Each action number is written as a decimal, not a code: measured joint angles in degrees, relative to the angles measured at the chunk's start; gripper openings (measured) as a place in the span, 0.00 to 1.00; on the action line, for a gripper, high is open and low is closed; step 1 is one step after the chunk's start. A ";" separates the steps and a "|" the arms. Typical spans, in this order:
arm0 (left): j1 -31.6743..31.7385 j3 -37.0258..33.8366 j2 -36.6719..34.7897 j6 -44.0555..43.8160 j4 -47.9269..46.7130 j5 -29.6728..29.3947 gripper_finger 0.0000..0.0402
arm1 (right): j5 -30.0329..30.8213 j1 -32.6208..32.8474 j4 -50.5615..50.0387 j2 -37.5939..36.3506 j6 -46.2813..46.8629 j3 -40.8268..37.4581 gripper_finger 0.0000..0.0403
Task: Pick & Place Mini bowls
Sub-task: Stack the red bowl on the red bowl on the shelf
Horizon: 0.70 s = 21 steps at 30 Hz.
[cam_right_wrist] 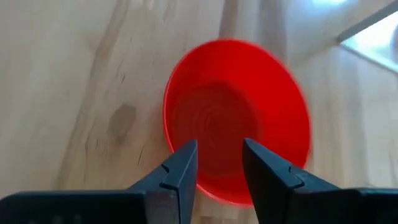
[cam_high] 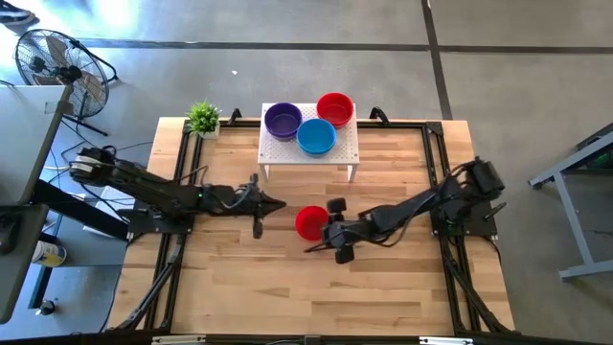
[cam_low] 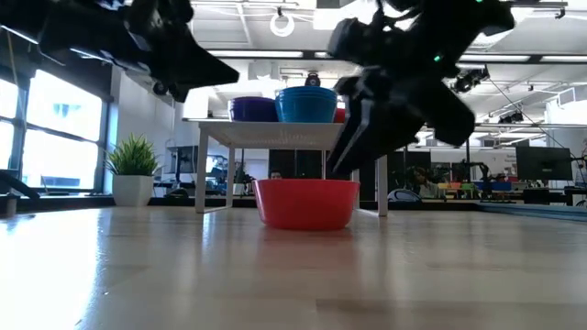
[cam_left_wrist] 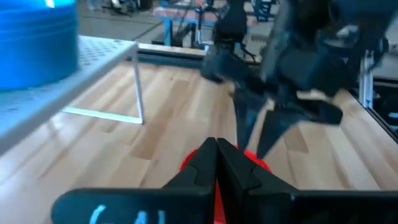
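Observation:
Next, I move my right gripper from over the red mini bowl's opening [cam_right_wrist: 221, 118], where both fingers are now, to the bowl's near rim [cam_right_wrist: 167, 127] and put one finger on each side of that rim before I lift.
A red mini bowl [cam_high: 308, 223] stands upright on its base on the wooden table, near the middle [cam_low: 305, 203]. My right gripper [cam_right_wrist: 219, 149] hangs open just above the bowl's opening, slanting down from the table's right side [cam_high: 323, 231]; I see no touch. My left gripper [cam_high: 278, 204] is shut and holds nothing; it hovers left of the bowl, pointing toward it almost level [cam_left_wrist: 216, 148]. On the white perforated stand [cam_high: 278, 153] at the far middle sit a stack of purple bowls [cam_high: 283, 120], a stack of blue bowls [cam_high: 316, 137] and a red bowl [cam_high: 334, 108].
A small green potted plant [cam_high: 202, 118] stands at the table's far left corner. Black frame rails [cam_high: 436, 163] run along the table's sides. Bare wood lies in front of the arms, toward the near edge [cam_high: 316, 297].

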 joint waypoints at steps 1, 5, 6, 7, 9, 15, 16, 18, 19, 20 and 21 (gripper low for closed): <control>0.00 -0.83 -1.56 0.00 -0.12 -0.50 0.00 | -0.46 -0.22 -1.36 1.40 -0.46 1.45 0.29; 0.02 -4.18 -7.55 0.00 -0.40 -2.38 0.00 | -4.60 -1.30 -4.94 6.06 -1.65 5.99 0.29; 0.02 -4.82 -8.67 0.00 -0.54 -2.90 0.00 | -4.99 -1.55 -5.16 7.00 -1.94 6.65 0.29; 0.02 -5.45 -9.83 0.00 -0.74 -3.21 0.00 | -5.58 -1.72 -5.16 7.50 -2.05 6.96 0.29; 0.02 -6.52 -11.51 -0.18 -1.56 -3.96 0.00 | -5.71 -2.21 -5.33 8.32 -2.13 7.37 0.27; 0.02 -7.62 -13.67 -0.47 -1.84 -4.38 0.00 | -7.11 -3.36 -5.37 8.38 -2.10 7.20 0.11; 0.01 -7.62 -13.64 -0.46 -1.92 -4.38 0.00 | -6.93 -3.37 -5.23 8.38 -2.28 7.20 0.09; 0.00 -7.67 -13.60 -0.46 -2.18 -4.40 0.00 | -6.74 -3.34 -5.14 8.36 -3.23 7.20 0.08; 0.00 -7.67 -13.60 -0.46 -2.20 -4.41 0.00 | -6.16 -3.30 -5.14 8.36 -3.26 7.20 0.08; 0.00 -7.67 -13.60 -0.47 -2.34 -4.41 0.00 | -5.17 -3.25 -5.26 8.20 -3.22 7.20 0.09; 0.00 -7.67 -13.60 -0.46 -2.76 -4.47 0.00 | -4.25 -3.15 -5.94 7.94 -3.16 7.30 0.10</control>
